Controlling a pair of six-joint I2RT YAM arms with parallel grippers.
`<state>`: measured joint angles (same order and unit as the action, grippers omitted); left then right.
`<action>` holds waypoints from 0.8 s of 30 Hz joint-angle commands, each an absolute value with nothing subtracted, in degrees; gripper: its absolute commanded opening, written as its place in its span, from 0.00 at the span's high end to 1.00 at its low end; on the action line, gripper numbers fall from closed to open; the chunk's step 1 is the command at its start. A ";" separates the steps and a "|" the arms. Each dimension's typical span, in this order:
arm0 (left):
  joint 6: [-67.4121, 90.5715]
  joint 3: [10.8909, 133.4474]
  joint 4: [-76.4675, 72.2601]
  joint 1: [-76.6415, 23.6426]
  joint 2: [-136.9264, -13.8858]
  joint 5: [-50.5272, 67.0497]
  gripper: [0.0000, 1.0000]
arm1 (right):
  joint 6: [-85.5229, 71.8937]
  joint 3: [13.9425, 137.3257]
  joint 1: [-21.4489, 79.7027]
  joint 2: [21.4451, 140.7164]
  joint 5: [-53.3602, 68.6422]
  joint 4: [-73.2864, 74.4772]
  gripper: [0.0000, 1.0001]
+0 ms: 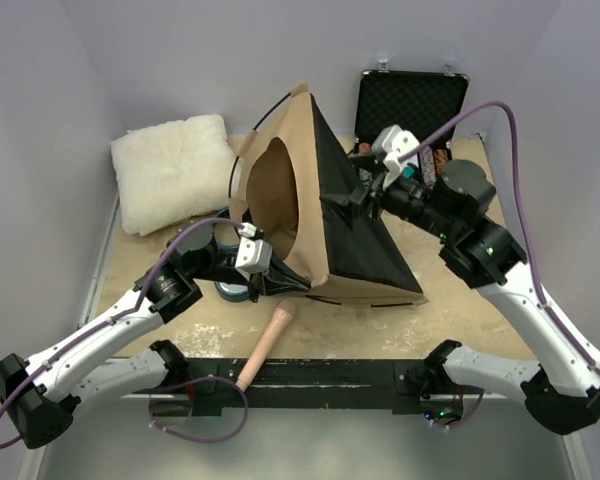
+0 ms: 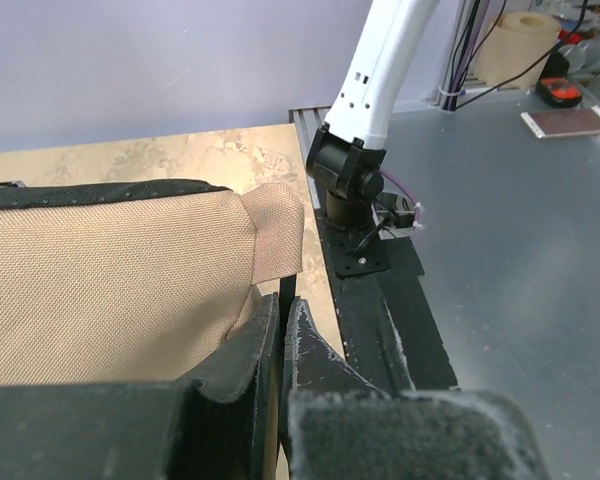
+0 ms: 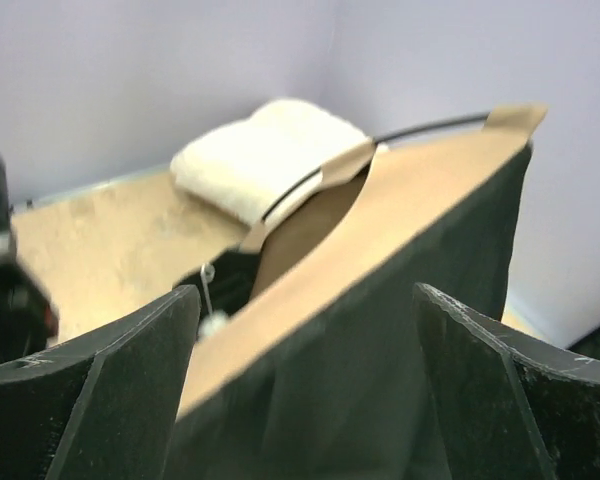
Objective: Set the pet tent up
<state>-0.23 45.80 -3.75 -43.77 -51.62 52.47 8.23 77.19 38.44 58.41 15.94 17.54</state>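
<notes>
The tent's far corner [image 1: 304, 93] stands free and my left gripper holds the tent's near corner [image 1: 318, 284], so my right gripper should continue toward the far one and close there.
The pet tent [image 1: 305, 200] stands in the middle of the table, tan fabric with a round opening facing left and a black side facing right. A thin dark pole [image 1: 232, 165] arcs out at its upper left. My left gripper [image 1: 283, 283] is at the tent's near-left bottom corner. In the left wrist view it [image 2: 283, 302] is shut on a thin black strip at the edge of the tan fabric [image 2: 110, 280]. My right gripper [image 1: 360, 200] is open against the black side. In the right wrist view its fingers [image 3: 305, 300] straddle the tent [image 3: 420, 200] without touching it.
A fluffy white pillow [image 1: 175, 170] lies at the back left, also in the right wrist view [image 3: 265, 150]. An open black case [image 1: 410, 100] stands at the back right. A wooden-handled tool [image 1: 265, 345] and a blue roll [image 1: 230, 291] lie near the front edge.
</notes>
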 commanded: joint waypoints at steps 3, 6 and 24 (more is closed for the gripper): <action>-4.48 43.33 -8.96 -45.88 -52.65 49.30 1.00 | 4.75 88.49 37.71 69.68 10.21 6.16 0.10; -6.41 43.24 -8.18 -45.88 -52.38 49.83 1.00 | 3.70 92.54 34.91 75.21 7.30 3.44 0.09; -14.06 45.08 3.94 -45.79 -49.49 49.31 0.97 | -6.42 106.79 28.39 99.14 26.27 -2.99 0.37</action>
